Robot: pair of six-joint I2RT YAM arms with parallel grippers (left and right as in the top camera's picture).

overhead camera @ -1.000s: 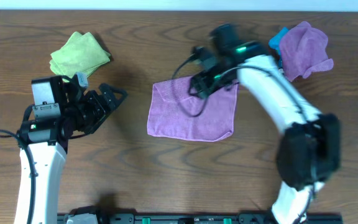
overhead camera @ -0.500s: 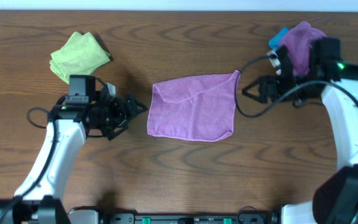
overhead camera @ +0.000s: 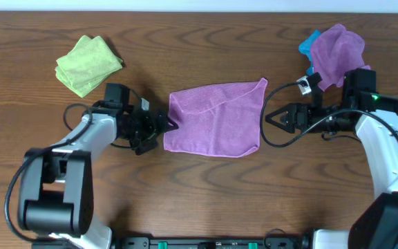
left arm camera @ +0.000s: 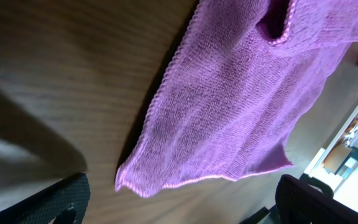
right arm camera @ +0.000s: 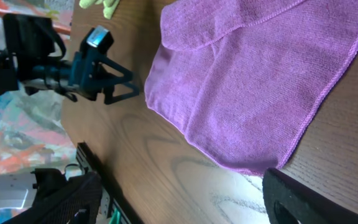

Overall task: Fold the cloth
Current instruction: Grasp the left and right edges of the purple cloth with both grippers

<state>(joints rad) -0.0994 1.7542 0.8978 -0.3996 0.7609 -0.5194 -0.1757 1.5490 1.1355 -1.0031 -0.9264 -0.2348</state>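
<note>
The cloth's far edge (overhead camera: 204,97) is folded over onto itself. Next, my left gripper grabs its near corner (overhead camera: 167,147) and raises the cloth together with my right gripper before folding.
The lilac-purple cloth (overhead camera: 215,119) lies flat in the middle of the table, with its far left corner folded over onto itself. My left gripper (overhead camera: 166,126) is open at the cloth's left edge, fingers either side of the near left corner (left arm camera: 166,168). My right gripper (overhead camera: 273,116) is open just right of the cloth's right edge, not touching it. The cloth fills the right wrist view (right arm camera: 253,87), and the left gripper (right arm camera: 114,84) shows beyond it.
A folded light-green cloth (overhead camera: 87,63) lies at the far left. A purple cloth (overhead camera: 338,50) bunched with a blue one (overhead camera: 309,40) lies at the far right, just behind my right arm.
My left gripper has moved right to the cloth's left edge. My right gripper has left the cloth, swung right, and risen beside the cloth's right edge.
</note>
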